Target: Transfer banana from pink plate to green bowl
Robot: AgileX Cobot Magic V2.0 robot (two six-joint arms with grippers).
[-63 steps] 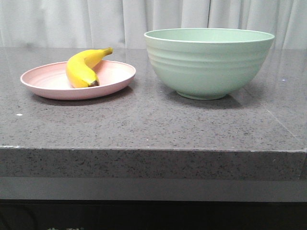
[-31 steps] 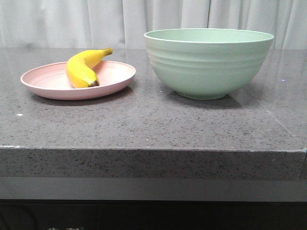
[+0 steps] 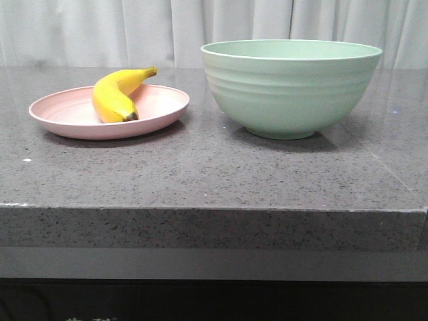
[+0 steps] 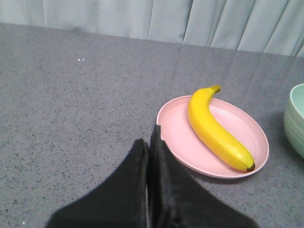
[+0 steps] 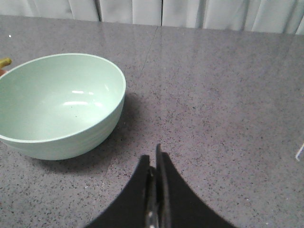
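The robot's right gripper should wait while the left gripper picks the banana up off the pink plate, because the green bowl (image 3: 291,90) stands between the right gripper and the banana.
The yellow banana (image 3: 117,95) lies on the pink plate (image 3: 67,120) at the left of the grey counter; its dark tip points toward the front. The empty green bowl (image 3: 291,87) stands to the plate's right. In the left wrist view my left gripper (image 4: 149,138) is shut and empty, above the counter just beside the plate's (image 4: 175,142) rim, apart from the banana (image 4: 213,128). In the right wrist view my right gripper (image 5: 153,156) is shut and empty, above bare counter beside the bowl (image 5: 57,102). Neither gripper shows in the front view.
The grey speckled counter (image 3: 214,174) ends in a front edge low in the front view. A pale curtain (image 3: 214,27) hangs behind it. The bowl's edge (image 4: 297,118) shows in the left wrist view beside the plate.
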